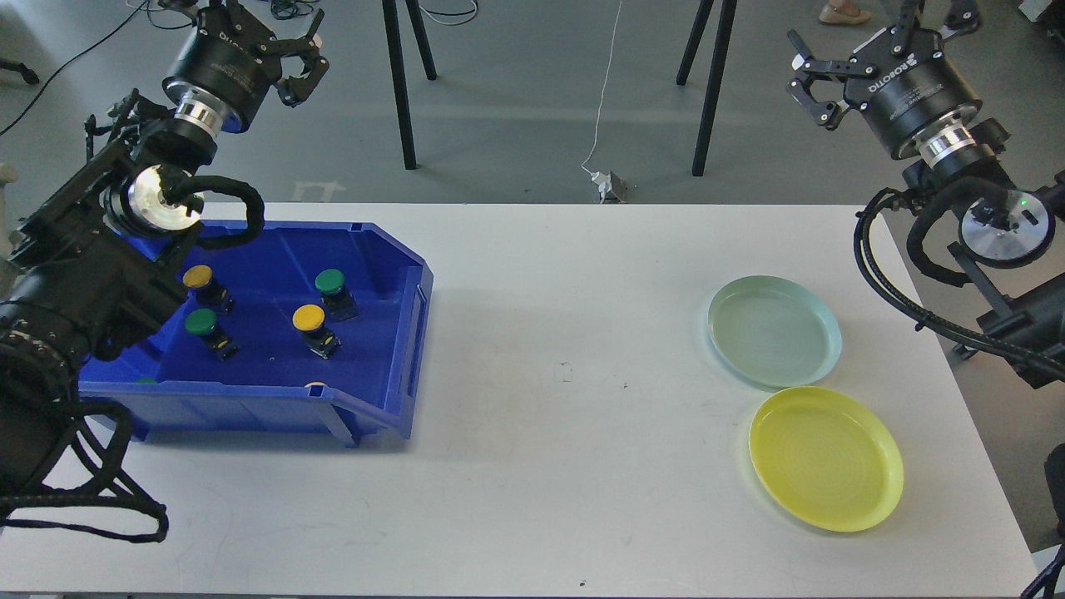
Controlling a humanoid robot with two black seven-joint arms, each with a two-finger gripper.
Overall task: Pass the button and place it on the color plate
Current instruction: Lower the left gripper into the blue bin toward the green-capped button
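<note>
My gripper will place the green button (208, 329) on the pale green plate, and the button will lie on its side there because a long body (220, 344) sits below the cap.
Several push buttons lie in a blue bin (399, 333) at the table's left: a yellow button (309, 318) in the middle, a green button (330, 283) behind it, another green button (200, 322) and another yellow button (197, 277) further left. A pale green plate (774, 330) and a yellow plate (825, 457) sit empty at the right. My left gripper (291, 50) hovers high above the bin's back edge, open and holding nothing. High at the far right, past the table's back edge, my right gripper (819, 79) also stands open and empty.
The white table (549, 433) stretches between bin and plates. Black tripod legs (399, 83) and a white cable with a plug (607, 185) stand on the floor behind the table. More button tops peek above the bin's front wall (314, 385).
</note>
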